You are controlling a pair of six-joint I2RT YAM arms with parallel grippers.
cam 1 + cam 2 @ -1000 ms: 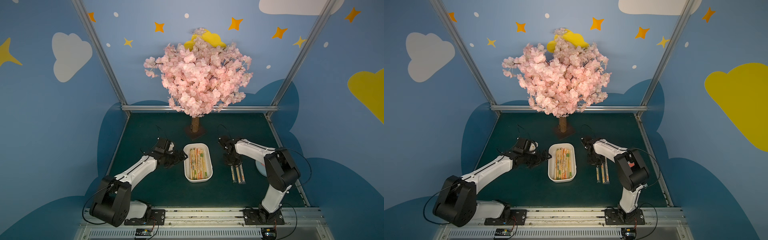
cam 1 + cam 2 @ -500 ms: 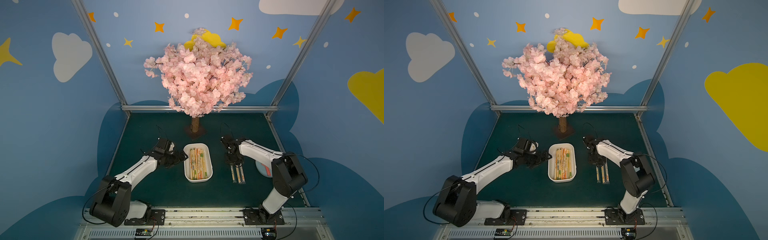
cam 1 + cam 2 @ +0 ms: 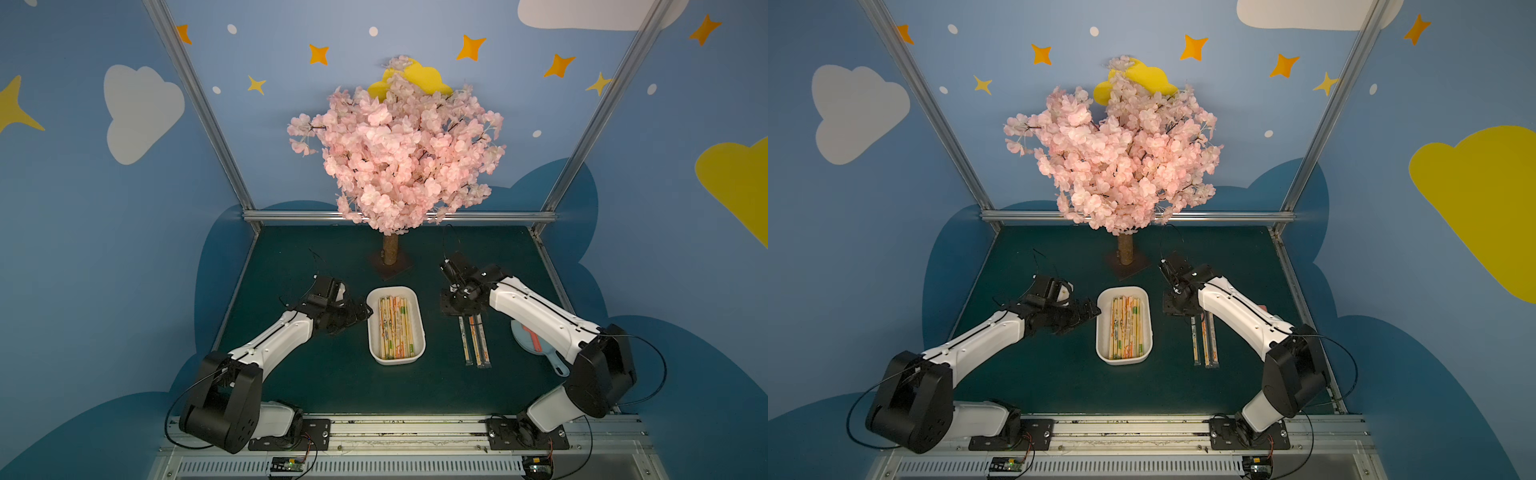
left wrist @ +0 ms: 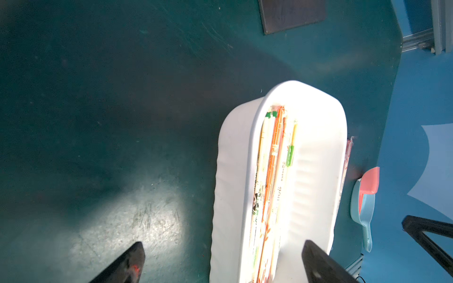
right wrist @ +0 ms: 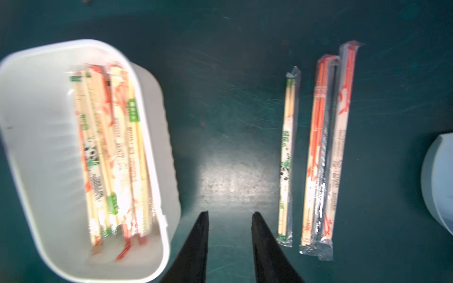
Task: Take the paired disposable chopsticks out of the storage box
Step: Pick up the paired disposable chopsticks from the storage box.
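Note:
I should keep moving my right gripper over the storage box and close it on a middle pair (image 3: pixel 398 319), because its open fingers line up across the chopsticks' narrow width (image 3: pixel 395 337).
The white storage box (image 3: pixel 397 360) (image 3: pixel 1123 360) lies mid-table with several sleeved paired disposable chopsticks (image 3: pixel 395 328) (image 3: pixel 1125 328) (image 5: pixel 110 152) inside. Three more pairs (image 3: pixel 474 340) (image 3: pixel 1204 340) (image 5: pixel 318 152) lie side by side on the green mat to its right. My left gripper (image 3: pixel 360 311) (image 4: pixel 223 247) is wide open at the box's left wall (image 4: pixel 232 183), with one finger over the mat and the other over the box. My right gripper (image 3: pixel 456 308) (image 5: pixel 230 214) is open and empty, above bare mat between the box and the far ends of the laid-out pairs.
A blossom tree on a brown base (image 3: pixel 390 266) stands behind the box. A light-blue scoop with a pink piece (image 3: pixel 536 345) (image 4: pixel 362 208) lies at the right, partly under my right arm. Metal frame rails border the mat.
The right gripper's jaws have spread wider and its elbow has swung outward to the right and toward the front. The left arm and the box have not moved.

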